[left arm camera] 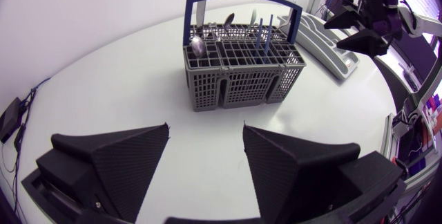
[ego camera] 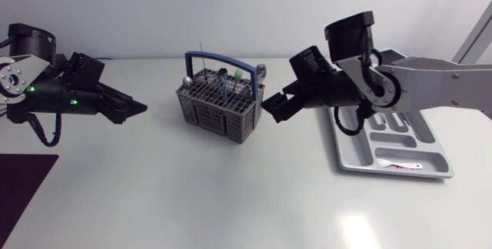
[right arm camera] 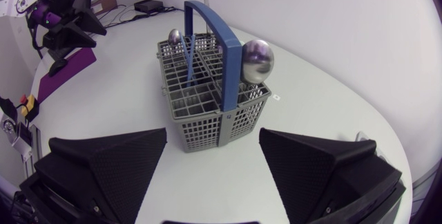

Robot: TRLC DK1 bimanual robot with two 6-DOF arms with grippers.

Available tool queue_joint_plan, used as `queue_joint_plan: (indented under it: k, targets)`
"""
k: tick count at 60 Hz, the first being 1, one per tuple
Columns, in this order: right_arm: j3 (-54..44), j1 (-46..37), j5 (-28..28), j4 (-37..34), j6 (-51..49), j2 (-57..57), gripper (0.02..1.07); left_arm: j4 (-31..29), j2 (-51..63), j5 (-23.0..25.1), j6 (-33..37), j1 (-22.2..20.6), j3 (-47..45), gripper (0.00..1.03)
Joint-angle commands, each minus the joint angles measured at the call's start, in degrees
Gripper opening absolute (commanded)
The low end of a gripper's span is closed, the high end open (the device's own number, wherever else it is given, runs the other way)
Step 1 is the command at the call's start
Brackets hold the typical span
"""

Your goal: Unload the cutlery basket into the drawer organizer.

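Note:
My gripper will lift the silver spoon, whose round end pokes above the open grid, so its hidden handle should slide out and leave the basket standing.
The grey cutlery basket with a blue handle stands mid-table and holds several pieces, among them round spoon bowls and blue-handled cutlery. The grey drawer organizer lies at the right, with a white piece in its near compartment. My left gripper hangs left of the basket, open and empty, facing it. My right gripper is close to the basket's right side, open and empty, the basket just ahead of its fingers.
A dark purple mat lies at the table's front left corner. The right arm's links stretch over the organizer's far end. Bare white tabletop runs in front of the basket.

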Motion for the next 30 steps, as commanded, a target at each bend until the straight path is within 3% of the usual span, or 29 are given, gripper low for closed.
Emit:
queue_joint_plan:
  k: [1, 8, 24, 30]
  targets:
    - [2.2, 0.4, -0.2, 2.0, -1.5, 3.6, 0.95, 1.1, 1.4, 1.0, 1.4, -0.7, 2.0, 0.93]
    - [4.8, 0.8, -0.1, 3.7, -1.8, 7.3, 0.86, 1.6, 2.5, 1.0, 1.1, -1.7, 3.1, 0.93]
    - [13.4, 1.5, 1.8, 4.0, -2.4, 15.8, 0.52, 2.8, 3.5, 1.0, 1.0, -2.4, 3.7, 0.91]
    - [15.6, 1.9, 2.1, 3.7, -2.3, 18.6, 0.46, 2.8, 4.1, 1.0, 0.9, -2.3, 4.2, 0.91]
